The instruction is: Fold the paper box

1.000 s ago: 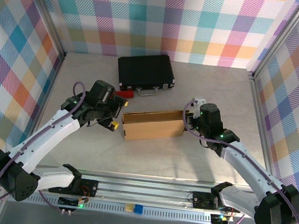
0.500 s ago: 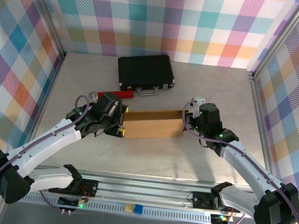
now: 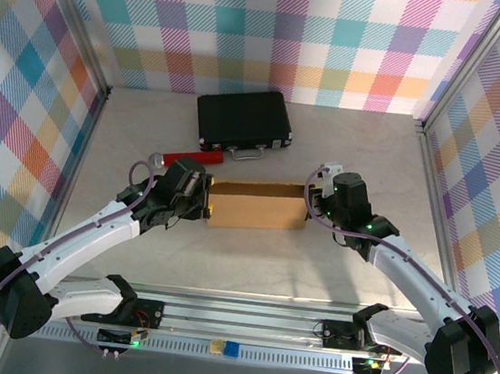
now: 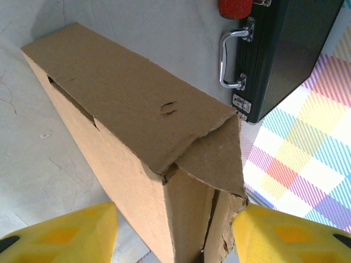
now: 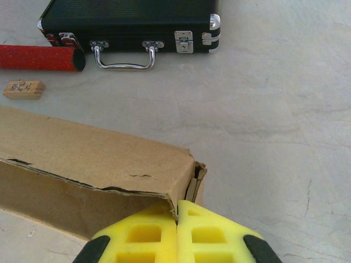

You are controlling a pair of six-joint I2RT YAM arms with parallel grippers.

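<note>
My right gripper needs to open and straddle the box's end to squeeze both together, since the paper box gapes between its top flap and front side.
The paper box is a brown cardboard shell lying across the middle of the table, its top flap partly raised. My left gripper straddles the box's left end. In the left wrist view the box runs away from the jaws; the right yellow finger touches the torn end flap, while the left finger stands apart from the side wall, so the gripper is open. My right gripper is shut on the thin wall edge at the box's right end.
A black hard case with a metal handle lies behind the box. A red cylinder lies at its front left, with a small wooden block near it. Frame walls close in the left and right sides.
My left gripper moved right to the box's left end and its jaws narrowed around it. The box turned from slanted to squarer across the table. The right gripper kept its grip.
</note>
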